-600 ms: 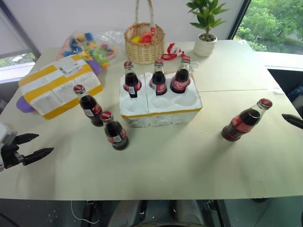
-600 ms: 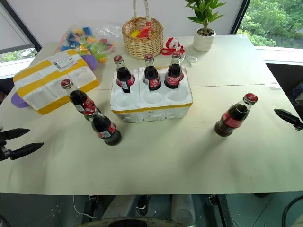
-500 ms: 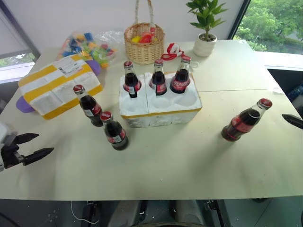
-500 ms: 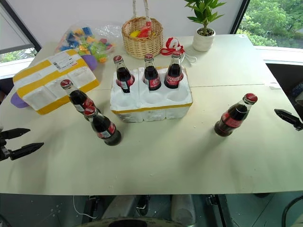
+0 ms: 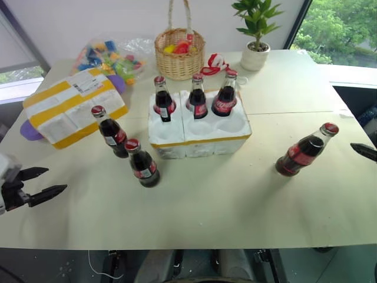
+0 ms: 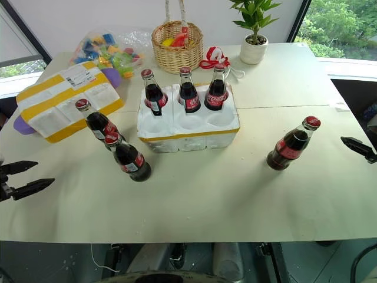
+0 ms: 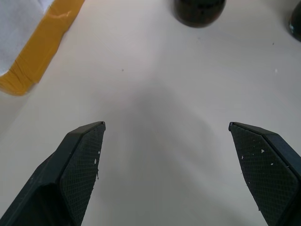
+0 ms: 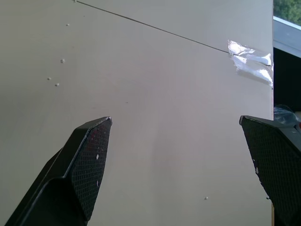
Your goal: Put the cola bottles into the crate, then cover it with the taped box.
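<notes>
I see the back bottles sitting sunk to their red labels (image 5: 224,105), so I expect the next cola bottle (image 5: 112,133) to go down only partway when I lower it into the crate.
The crate (image 5: 199,138), white foam with a yellow band, stands mid-table; three cola bottles (image 5: 197,97) fill its back wells and the front wells are bare. Two more bottles (image 5: 141,163) stand on the table left of it, and one bottle (image 5: 305,151) stands alone to the right. The taped box (image 5: 72,107) lies at the far left. My left gripper (image 5: 42,181) hovers open at the table's left edge, nothing between its fingers (image 7: 80,160). My right gripper (image 6: 358,146) shows at the right edge, its fingers (image 8: 84,155) spread wide over bare tabletop.
A wicker basket (image 5: 179,50) with toys, a bag of coloured toys (image 5: 112,56), a red ribbon (image 5: 215,63) and a potted plant (image 5: 256,41) line the table's back. A purple object (image 5: 26,131) peeks from under the taped box. A scrap of clear tape (image 8: 249,59) lies near the right edge.
</notes>
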